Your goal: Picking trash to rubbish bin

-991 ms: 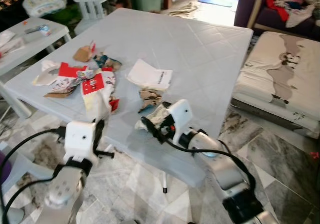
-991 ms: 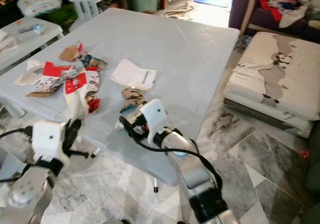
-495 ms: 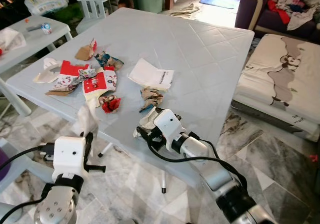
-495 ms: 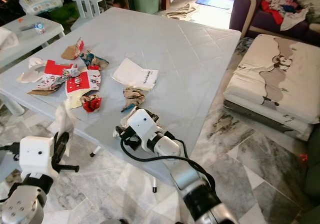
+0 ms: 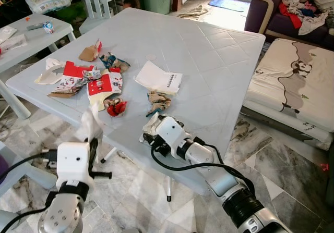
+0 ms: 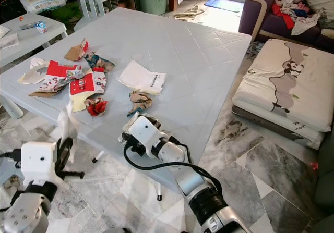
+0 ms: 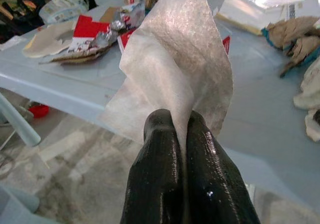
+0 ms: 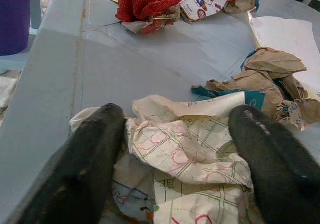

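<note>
Loose folds (image 8: 167, 116) are standing up by themselves, so I expect the crumpled white printed paper (image 8: 192, 166) to pinch thin and keep its flaps sticking out when I carry it.
Trash lies scattered on the pale grey table (image 5: 209, 45). My left gripper (image 7: 181, 121) is shut on a thin white tissue sheet (image 7: 175, 58), held above the table's near edge (image 5: 91, 126). My right gripper (image 8: 178, 113) rests open at the near edge, its fingers (image 8: 90, 154) on either side of a crumpled white printed paper (image 8: 185, 149), also seen from the head (image 5: 152, 124). Behind that paper lie a crumpled brown paper (image 5: 158, 101), a red crumpled wrapper (image 5: 116, 107), a flat white sheet (image 5: 158, 78) and red-and-white packaging (image 5: 102, 83).
A small white side table (image 5: 31, 32) stands to the left and a white chair (image 5: 96, 3) at the back. A low mattress (image 5: 292, 76) and a sofa (image 5: 271, 11) are on the right. Something purple (image 8: 14, 13) stands beside the table. The floor is marble tile (image 5: 292, 165).
My left gripper has pulled the white tissue off the table edge and holds it up. My right gripper has stayed at the crumpled paper. The head camera has shifted a little.
</note>
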Available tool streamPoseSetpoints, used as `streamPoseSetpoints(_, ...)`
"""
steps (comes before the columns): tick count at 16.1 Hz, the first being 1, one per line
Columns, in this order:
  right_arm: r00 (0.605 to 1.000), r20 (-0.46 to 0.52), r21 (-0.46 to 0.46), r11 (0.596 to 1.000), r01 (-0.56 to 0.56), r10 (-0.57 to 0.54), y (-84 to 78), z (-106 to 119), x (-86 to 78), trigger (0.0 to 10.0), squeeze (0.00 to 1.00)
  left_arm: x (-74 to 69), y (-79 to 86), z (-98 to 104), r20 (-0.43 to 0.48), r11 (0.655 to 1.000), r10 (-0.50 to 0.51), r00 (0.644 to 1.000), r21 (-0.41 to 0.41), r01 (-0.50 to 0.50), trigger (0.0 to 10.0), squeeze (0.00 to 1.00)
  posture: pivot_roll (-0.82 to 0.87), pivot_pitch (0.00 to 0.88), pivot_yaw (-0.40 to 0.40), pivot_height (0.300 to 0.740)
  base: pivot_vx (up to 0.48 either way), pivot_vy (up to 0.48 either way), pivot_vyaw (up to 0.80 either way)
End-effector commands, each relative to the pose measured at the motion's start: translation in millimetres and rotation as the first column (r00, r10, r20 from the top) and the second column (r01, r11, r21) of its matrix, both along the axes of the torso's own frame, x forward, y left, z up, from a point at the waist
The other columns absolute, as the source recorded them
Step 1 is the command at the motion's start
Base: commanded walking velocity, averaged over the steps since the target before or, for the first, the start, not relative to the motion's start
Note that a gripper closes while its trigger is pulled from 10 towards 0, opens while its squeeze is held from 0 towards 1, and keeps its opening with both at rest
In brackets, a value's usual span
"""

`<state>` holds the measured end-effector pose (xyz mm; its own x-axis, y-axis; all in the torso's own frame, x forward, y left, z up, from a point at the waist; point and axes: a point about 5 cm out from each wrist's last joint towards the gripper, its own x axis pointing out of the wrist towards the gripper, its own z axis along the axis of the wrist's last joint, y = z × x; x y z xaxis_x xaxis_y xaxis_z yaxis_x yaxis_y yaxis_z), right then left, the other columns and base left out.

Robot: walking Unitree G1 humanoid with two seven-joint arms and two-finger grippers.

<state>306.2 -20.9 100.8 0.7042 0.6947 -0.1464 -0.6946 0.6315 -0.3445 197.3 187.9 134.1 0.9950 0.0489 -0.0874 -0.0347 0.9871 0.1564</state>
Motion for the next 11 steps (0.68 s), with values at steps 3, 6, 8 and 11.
streamPoseSetpoints(3,0.998,-0.030,-0.068,0.996,0.054,-0.056,-18.1,-12.6,2.1,0.0,0.00,7.4,-2.6,-2.8,-0.008,1.000,-0.007,1.000,-0.006,0.007,0.0,0.00,0.19,0.115,-0.056,0.740,0.000,0.000,0.00)
streamPoseSetpoints(6,0.997,-0.029,-0.083,0.994,0.066,-0.068,-23.0,-13.8,2.9,0.0,0.00,11.8,-5.0,-2.4,0.001,1.000,-0.009,1.000,-0.015,0.009,0.0,0.00,0.18,0.116,-0.063,0.740,0.000,0.000,0.00)
streamPoseSetpoints(8,0.997,-0.035,-0.097,0.993,0.069,-0.073,-25.7,-15.2,3.2,0.0,0.00,12.5,-6.1,-2.4,0.003,1.000,-0.008,1.000,-0.020,0.008,0.0,0.00,0.17,0.120,-0.067,0.740,0.000,0.000,0.00)
streamPoseSetpoints(11,0.996,-0.047,-0.109,0.991,0.072,-0.077,-28.0,-17.4,3.1,0.0,0.00,13.7,-5.1,-2.9,0.003,1.000,-0.004,1.000,-0.022,0.004,0.0,0.00,0.16,0.125,-0.071,0.740,0.000,0.000,0.00)
